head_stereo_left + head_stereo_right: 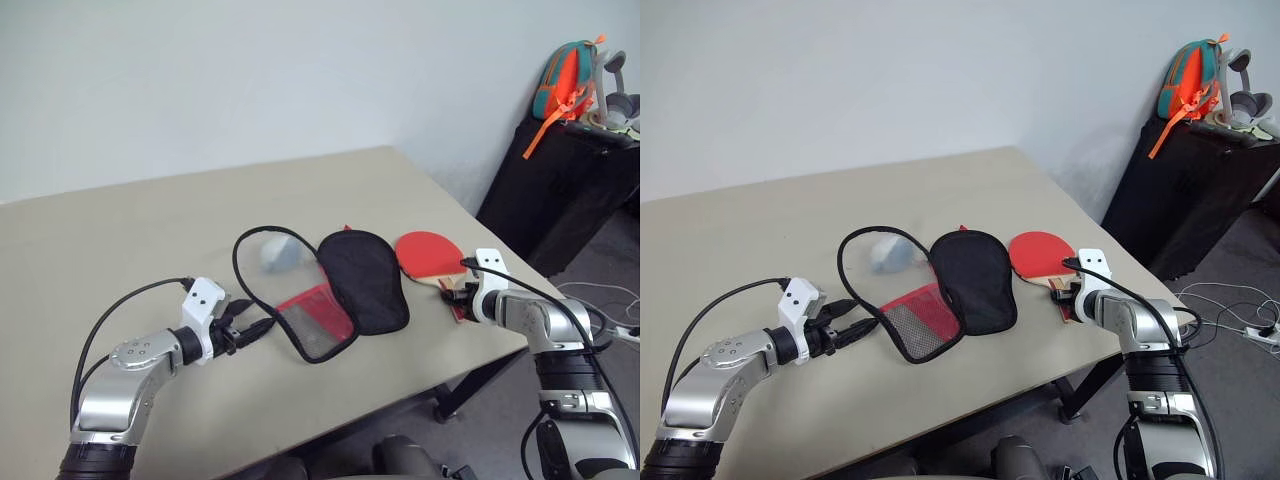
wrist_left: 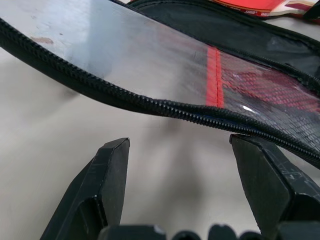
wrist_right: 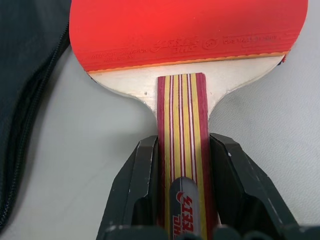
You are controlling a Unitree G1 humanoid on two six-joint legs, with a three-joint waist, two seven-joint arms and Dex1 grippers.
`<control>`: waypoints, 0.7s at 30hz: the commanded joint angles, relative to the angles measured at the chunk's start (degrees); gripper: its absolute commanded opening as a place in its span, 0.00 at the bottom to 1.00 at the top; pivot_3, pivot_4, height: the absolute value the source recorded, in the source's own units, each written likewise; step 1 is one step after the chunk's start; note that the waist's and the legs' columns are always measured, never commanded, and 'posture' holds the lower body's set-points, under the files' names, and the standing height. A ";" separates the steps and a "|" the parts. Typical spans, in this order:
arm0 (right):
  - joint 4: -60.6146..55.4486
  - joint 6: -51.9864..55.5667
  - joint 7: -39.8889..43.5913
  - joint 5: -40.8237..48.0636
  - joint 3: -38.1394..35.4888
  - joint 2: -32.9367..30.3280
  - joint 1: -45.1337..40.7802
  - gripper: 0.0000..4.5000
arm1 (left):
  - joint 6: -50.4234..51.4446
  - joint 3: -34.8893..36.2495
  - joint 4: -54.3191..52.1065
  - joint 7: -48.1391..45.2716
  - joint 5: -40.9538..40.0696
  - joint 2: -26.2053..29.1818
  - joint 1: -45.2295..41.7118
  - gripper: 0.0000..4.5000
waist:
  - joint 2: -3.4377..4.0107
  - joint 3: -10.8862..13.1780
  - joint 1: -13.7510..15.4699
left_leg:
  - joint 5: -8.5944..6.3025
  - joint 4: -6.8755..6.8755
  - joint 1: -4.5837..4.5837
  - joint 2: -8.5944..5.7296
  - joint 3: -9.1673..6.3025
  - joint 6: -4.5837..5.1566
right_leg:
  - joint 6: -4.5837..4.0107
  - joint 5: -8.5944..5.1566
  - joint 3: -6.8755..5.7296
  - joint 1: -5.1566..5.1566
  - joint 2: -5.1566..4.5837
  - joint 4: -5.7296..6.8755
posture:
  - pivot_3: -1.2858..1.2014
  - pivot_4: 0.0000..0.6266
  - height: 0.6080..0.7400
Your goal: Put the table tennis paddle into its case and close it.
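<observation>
I expect the clear-windowed panel (image 1: 312, 303) to leave the wad behind when I fold the panel over, because the grey wad (image 1: 281, 253) shows hazily through the clear window.
The table tennis paddle (image 1: 430, 253) lies flat near the table's right edge, red face up, its striped wooden handle (image 3: 182, 130) pointing at my right arm. My right gripper (image 1: 455, 293) has a finger pressed against each side of that handle (image 3: 182, 195). The case (image 1: 362, 280) lies unzipped in the middle of the table, its black half folded open to the right. Its red, clear-windowed panel (image 1: 318, 312) faces up on the left. My left gripper (image 1: 255, 328) is open just short of the case's zipper edge (image 2: 165, 107), with nothing between its fingers (image 2: 107, 185).
A small grey wad (image 1: 280, 255) sits inside the loop of the case's open zipper rim. The table's right edge (image 1: 500, 345) runs to the right of the paddle. Past it stands a black cabinet (image 1: 570, 190) with an orange and teal backpack (image 1: 565, 80) on top.
</observation>
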 commanded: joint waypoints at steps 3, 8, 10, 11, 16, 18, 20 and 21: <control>-12.02 4.26 -3.42 3.54 -4.49 3.83 -3.55 0.26 | 2.48 0.53 -3.56 0.37 -1.35 0.84 -2.54 0.76 | 0.80 0.52 0.04 | 0.00 0.06 -0.04 -0.01 0.00 0.00 | 0.01 0.01 0.03 -0.17 0.00 -0.01 | 0.52 0.00 1.00; -20.34 9.79 -5.73 5.35 -1.51 10.67 -4.76 0.26 | 2.59 0.13 -2.71 -0.60 -0.95 1.06 -3.01 0.76 | 1.56 1.00 -0.04 | 0.01 -0.18 -0.18 -0.01 -0.15 0.02 | 0.12 0.07 0.05 -0.47 0.13 0.07 | 0.52 0.00 1.00; -22.14 10.41 -6.95 5.30 0.19 13.79 -4.32 0.26 | 2.08 0.24 -1.82 -1.11 -0.73 1.26 -3.05 0.76 | 1.57 1.00 -0.02 | 0.01 -0.22 -0.19 -0.01 -0.18 0.02 | 0.11 0.07 0.04 -0.48 0.14 0.06 | 0.52 0.00 1.00; -22.58 10.76 -7.35 5.30 0.74 15.04 -4.05 0.26 | 1.84 0.29 -1.39 -1.36 -0.64 1.34 -3.05 0.76 | 1.57 1.00 -0.03 | 0.01 -0.20 -0.20 -0.01 -0.18 0.02 | 0.12 0.07 0.04 -0.48 0.13 0.05 | 0.52 0.00 1.00; -20.76 10.55 -9.55 3.62 4.73 20.13 -0.98 0.26 | -0.96 0.33 2.17 -2.91 0.36 1.76 -2.80 0.76 | 1.57 1.01 0.23 | 0.01 -0.11 -0.26 -0.01 -0.19 0.01 | 0.12 0.07 0.01 -0.47 0.10 0.05 | 0.52 0.00 1.00; -20.46 10.51 -10.22 3.40 5.51 21.37 -0.01 0.26 | -3.02 0.13 4.41 -3.63 0.93 1.68 -2.68 0.76 | 1.58 1.02 0.24 | 0.00 -0.10 -0.28 -0.01 -0.18 0.00 | 0.12 0.06 0.01 -0.49 0.10 0.05 | 0.52 0.00 1.00; -20.56 10.67 -10.22 3.61 6.58 22.01 1.60 0.26 | -4.95 -0.07 6.58 -4.21 1.39 1.45 -2.68 0.76 | 1.59 1.03 0.18 | 0.00 -0.12 -0.28 -0.01 -0.19 0.00 | 0.11 0.06 0.00 -0.50 0.09 0.05 | 0.52 0.00 1.00; -20.75 10.60 -10.24 3.64 6.97 22.13 2.23 0.26 | -5.69 -0.14 7.33 -4.47 1.52 1.40 -2.65 0.76 | 1.60 1.03 0.11 | 0.00 -0.13 -0.29 -0.01 -0.18 0.00 | 0.12 0.06 -0.01 -0.54 0.09 0.06 | 0.52 0.00 1.00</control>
